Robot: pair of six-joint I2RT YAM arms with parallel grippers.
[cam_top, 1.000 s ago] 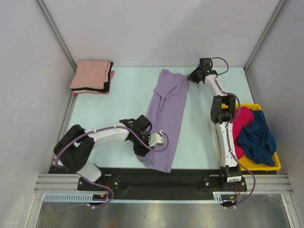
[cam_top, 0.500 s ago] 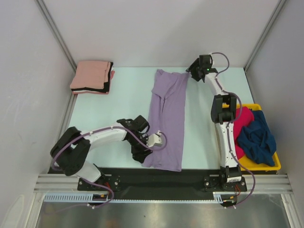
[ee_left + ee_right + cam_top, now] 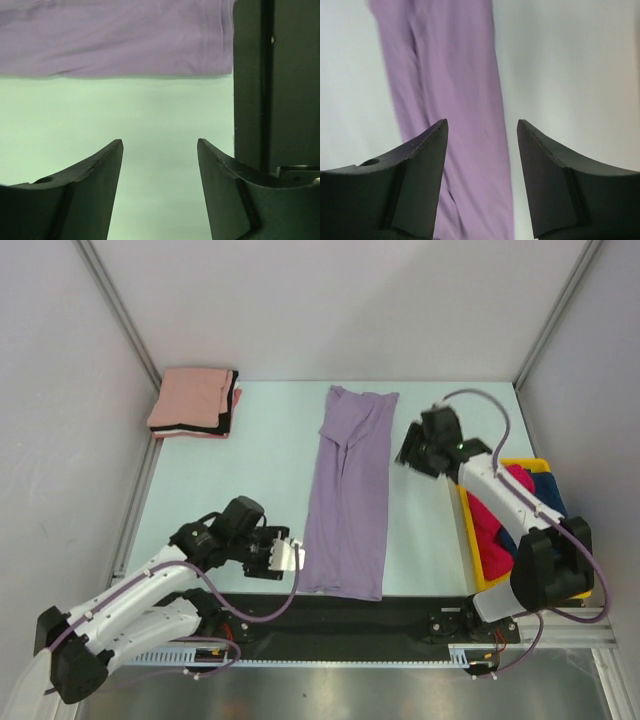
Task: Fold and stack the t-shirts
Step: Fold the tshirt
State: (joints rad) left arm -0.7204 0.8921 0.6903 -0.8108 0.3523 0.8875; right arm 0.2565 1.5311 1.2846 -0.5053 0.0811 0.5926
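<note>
The lavender purple t-shirt [image 3: 347, 502] will fold over as one sheet when I fold it toward the collar, because the near hem [image 3: 342, 592] lies flat with its layers together.
A lavender purple t-shirt [image 3: 348, 490] lies folded into a long narrow strip down the middle of the pale green table [image 3: 230, 480]. It also fills the top of the left wrist view as a purple t-shirt edge [image 3: 115, 37] and runs between the fingers in the right wrist view as purple cloth [image 3: 455, 100]. My left gripper [image 3: 290, 555] is open beside the strip's near left edge, holding nothing. My right gripper [image 3: 408, 452] is open to the right of the strip's upper half, above the table, also empty. A folded stack of salmon pink t-shirt [image 3: 190, 398] over black sits at the far left corner.
A yellow bin [image 3: 530, 585] at the right edge holds a crumpled red shirt [image 3: 490, 530], mostly behind the right arm. A black strip [image 3: 400, 612] runs along the table's near edge. Grey walls close in the left, far and right sides.
Both grippers let go of the purple t-shirt and opened. The left arm drew back left and near; the right arm pulled back from the collar end. The shirt now lies straight.
</note>
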